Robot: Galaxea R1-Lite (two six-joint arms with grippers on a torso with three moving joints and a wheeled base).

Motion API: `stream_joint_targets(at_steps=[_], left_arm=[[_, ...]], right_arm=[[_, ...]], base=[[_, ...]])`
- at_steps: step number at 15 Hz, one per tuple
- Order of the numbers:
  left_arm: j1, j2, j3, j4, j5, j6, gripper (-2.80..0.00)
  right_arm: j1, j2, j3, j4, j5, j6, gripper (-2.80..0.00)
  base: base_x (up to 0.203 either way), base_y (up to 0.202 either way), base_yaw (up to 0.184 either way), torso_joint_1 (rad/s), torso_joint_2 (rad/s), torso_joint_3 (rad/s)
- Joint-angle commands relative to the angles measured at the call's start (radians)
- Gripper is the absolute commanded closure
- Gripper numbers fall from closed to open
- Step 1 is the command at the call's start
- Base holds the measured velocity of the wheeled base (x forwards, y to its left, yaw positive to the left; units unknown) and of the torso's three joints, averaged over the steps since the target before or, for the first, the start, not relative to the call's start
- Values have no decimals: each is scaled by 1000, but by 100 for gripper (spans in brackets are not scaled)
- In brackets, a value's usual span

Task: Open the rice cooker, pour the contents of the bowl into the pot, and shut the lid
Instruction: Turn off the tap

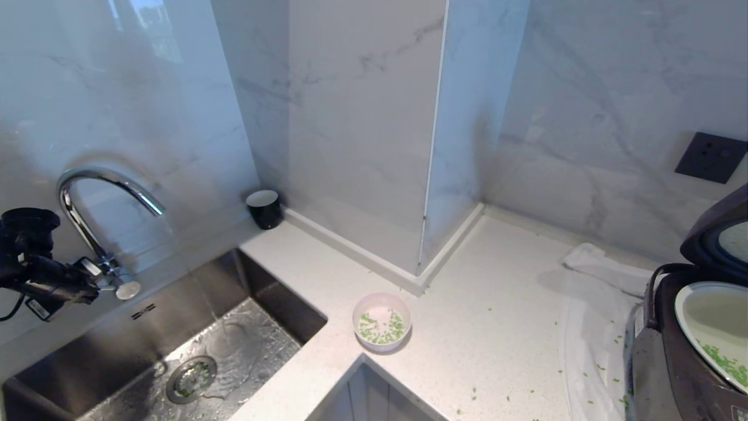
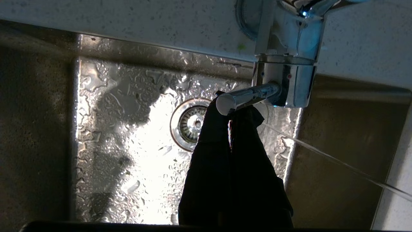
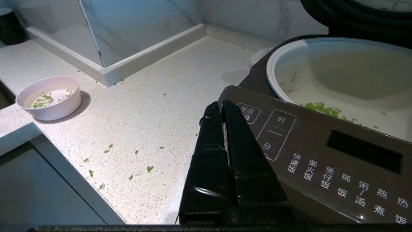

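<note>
Water is running from the faucet into the sink, so next my left gripper pushes the faucet lever (image 2: 251, 96) back to turn off the stream before it leaves the sink.
The rice cooker (image 1: 660, 362) stands at the counter's right edge with its lid (image 1: 719, 234) up. Its white pot (image 1: 684, 292) holds some green bits (image 1: 727, 362). The pink bowl (image 1: 383, 346) sits near the counter's inner corner with green contents (image 1: 380, 330) inside. My left gripper (image 1: 93, 285) is shut far to the left, over the sink, its tips (image 2: 230, 111) right at the faucet lever (image 2: 244, 96). My right gripper (image 3: 220, 108) is shut and empty by the cooker's front panel (image 3: 322, 151); it also faces the bowl (image 3: 61, 108) and pot (image 3: 338, 71).
A chrome faucet (image 1: 99, 181) arches over the wet steel sink (image 1: 234, 351); a thin water stream (image 2: 338, 162) runs. A black cup (image 1: 264, 208) stands in the back corner. A white cloth (image 1: 590, 304) lies left of the cooker. Green bits are scattered on the counter (image 1: 497, 327).
</note>
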Motion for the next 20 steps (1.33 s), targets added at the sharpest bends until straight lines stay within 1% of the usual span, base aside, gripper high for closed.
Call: stream_joint_targets(at_steps=[1,3,5,9,12,14,17,18,20], left_arm=[[0,-1,-29,-4,5,-15,0],[0,5,-58,-3,6,-33,0],[0,8,-75,-2,8,-35,0],[3,-9,-49,5,8,-39,0],[5,-56,43,4,2,-36,0],[5,-123,116,1,-8,-34,0],[4,-255,231,-1,-71,-28,0],[0,-300,282,-1,-91,-17,0],[-24,-383,369,-2,-145,46,0]], right_arm=[[1,2,0,0,1,0,0],[1,0,0,0,1,0,0],[1,1,0,0,1,0,0],[1,1,0,0,1,0,0],[1,0,0,0,1,0,0],[1,0,0,0,1,0,0],[1,0,0,0,1,0,0],[1,0,0,0,1,0,0],[1,0,0,0,1,0,0]], base=[[0,0,0,0,0,0],[0,0,0,0,0,0],[0,0,0,0,0,0],[0,0,0,0,0,0],[0,0,0,0,0,0],[0,0,0,0,0,0],[0,0,0,0,0,0],[0,0,0,0,0,0],[0,0,0,0,0,0]])
